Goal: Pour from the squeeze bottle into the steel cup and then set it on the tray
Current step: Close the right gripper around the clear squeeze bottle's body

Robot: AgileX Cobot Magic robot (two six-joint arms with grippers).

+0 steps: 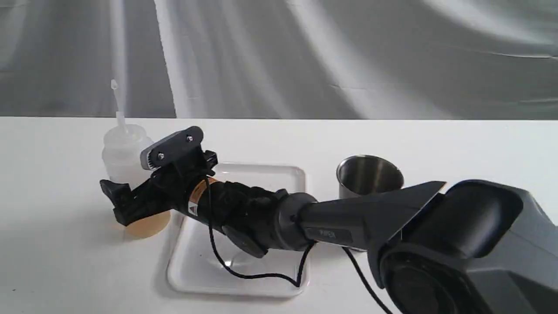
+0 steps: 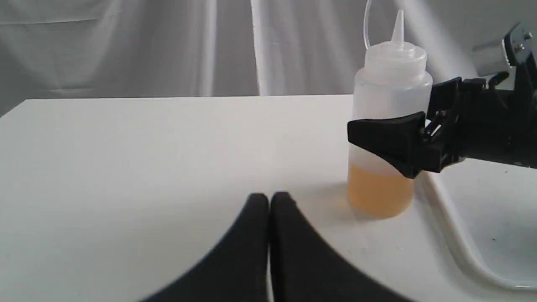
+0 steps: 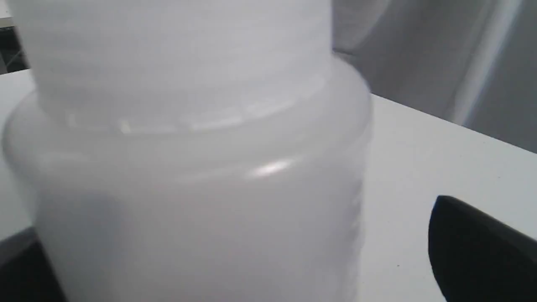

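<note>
My gripper will pour a trickle of amber liquid from the squeeze bottle's spout [image 1: 120,118]. The cap [image 1: 114,83] sticks up on its thin strap, so the spout should be open.
The squeeze bottle [image 1: 124,152] [image 2: 390,92] [image 3: 188,167] stands upright on the table just left of the tray [image 1: 257,171] [image 2: 482,218], amber liquid filling its lower part. My right gripper [image 1: 128,194] [image 2: 377,130] [image 3: 239,260] reaches across the tray and straddles the bottle's middle. It is open, and one finger [image 3: 470,247] stands clear of the bottle's wall. The steel cup [image 1: 369,174] stands upright to the right of the tray, behind my right arm. My left gripper [image 2: 269,201] is shut on nothing, high over the table and short of the bottle.
The white table [image 1: 52,244] runs back to a grey draped cloth [image 1: 305,52]. My right arm [image 1: 348,218] and its black cable [image 1: 244,272] lie over the tray. The left arm is out of the exterior view.
</note>
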